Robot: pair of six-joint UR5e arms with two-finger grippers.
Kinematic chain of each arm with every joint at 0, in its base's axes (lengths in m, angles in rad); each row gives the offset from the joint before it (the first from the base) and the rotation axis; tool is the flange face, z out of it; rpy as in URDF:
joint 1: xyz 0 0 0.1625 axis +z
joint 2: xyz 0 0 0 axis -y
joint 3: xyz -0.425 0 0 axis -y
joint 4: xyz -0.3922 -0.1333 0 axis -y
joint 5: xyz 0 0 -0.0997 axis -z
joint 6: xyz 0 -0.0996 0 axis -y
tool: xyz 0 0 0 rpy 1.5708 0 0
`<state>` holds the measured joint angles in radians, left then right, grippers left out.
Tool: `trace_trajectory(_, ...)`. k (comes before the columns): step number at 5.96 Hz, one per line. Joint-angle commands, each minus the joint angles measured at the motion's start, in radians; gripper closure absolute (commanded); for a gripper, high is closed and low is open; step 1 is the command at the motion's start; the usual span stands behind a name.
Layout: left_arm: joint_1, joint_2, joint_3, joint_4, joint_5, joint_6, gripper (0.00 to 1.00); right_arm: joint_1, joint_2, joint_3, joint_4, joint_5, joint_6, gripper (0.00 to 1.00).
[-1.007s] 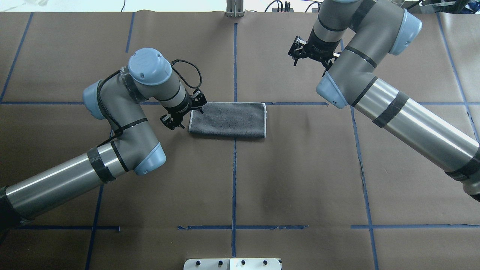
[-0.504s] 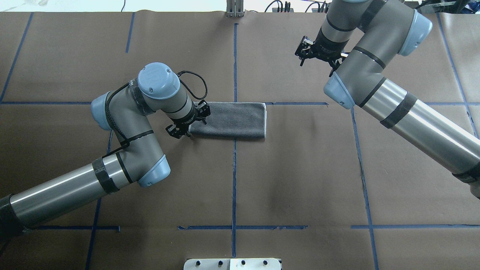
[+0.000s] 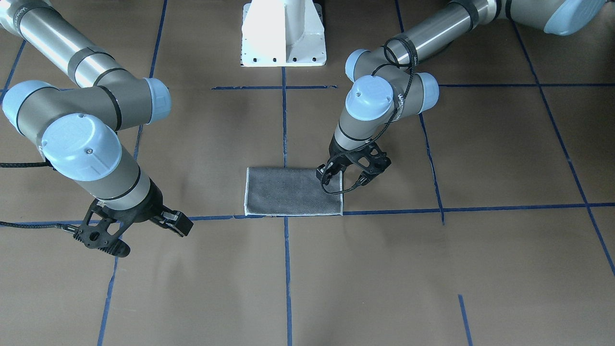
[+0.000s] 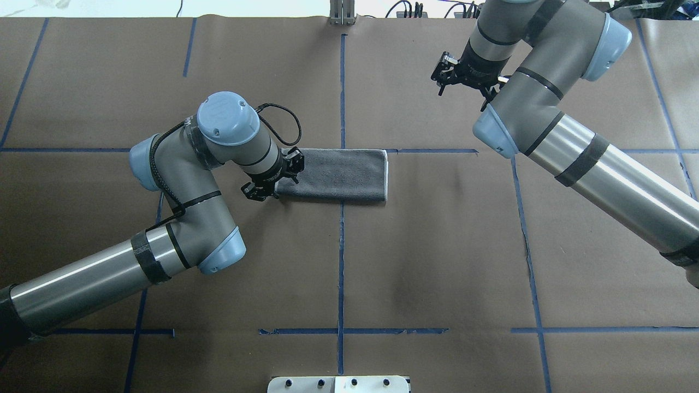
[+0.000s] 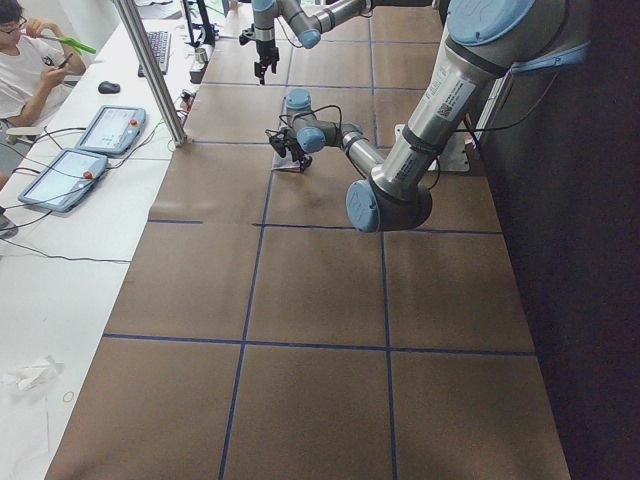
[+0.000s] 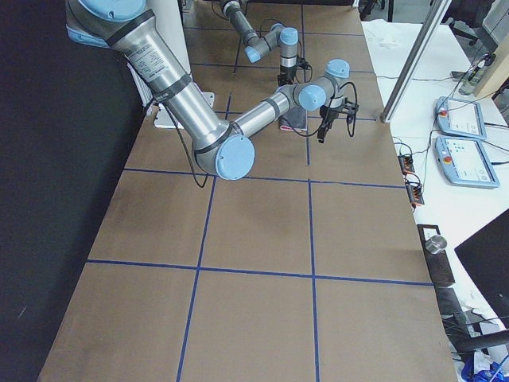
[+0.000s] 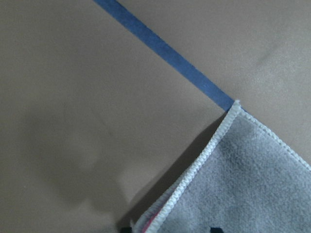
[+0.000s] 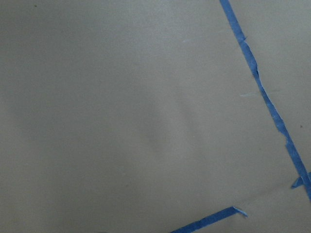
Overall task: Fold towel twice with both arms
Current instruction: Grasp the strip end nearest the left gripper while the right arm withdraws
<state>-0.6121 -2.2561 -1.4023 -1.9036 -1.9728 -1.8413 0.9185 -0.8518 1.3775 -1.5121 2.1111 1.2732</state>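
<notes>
The towel's layers (image 3: 294, 192) will fold together but slide out of line and show pink strips when I fold the towel, because pink peeks (image 7: 153, 213) between the stitched borders.
The towel (image 4: 336, 176) lies flat near the table's middle, folded into a rectangle with the grey face up and a light stitched border; it also shows in the front view (image 3: 288, 191). My left gripper (image 4: 274, 179) is low at the towel's left short end, jaws apart and straddling that edge (image 3: 342, 186). The left wrist view shows the towel's corner (image 7: 252, 174) with a thin pink layer at its edge. My right gripper (image 4: 461, 81) hangs open and empty above bare table far to the right and beyond the towel (image 3: 139, 233).
The table is brown paper with a grid of blue tape lines (image 4: 341, 245). The white pedestal base (image 3: 283, 33) stands at the robot's edge. A seated person (image 5: 25, 70), tablets (image 5: 110, 128) and a metal post (image 5: 150, 70) are beside the table.
My left gripper has moved a little toward the front, along the towel's left end. My right arm has drifted a little to the right. The towel has not moved.
</notes>
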Motion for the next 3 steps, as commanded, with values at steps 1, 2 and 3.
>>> trace_trajectory(1, 0.0, 0.006, -0.001, 0.0, 0.0, -0.001, 0.6, -0.001, -0.001, 0.0, 0.001, 0.0, 0.0, 0.0)
trace_trajectory(2, 0.0, 0.004, -0.004, 0.001, -0.003, 0.0, 0.84, -0.001, -0.003, 0.0, 0.001, 0.0, 0.0, 0.0)
trace_trajectory(3, 0.0, 0.004, -0.012, 0.001, -0.008, 0.0, 0.98, -0.001, -0.004, 0.0, 0.003, 0.0, 0.002, 0.0)
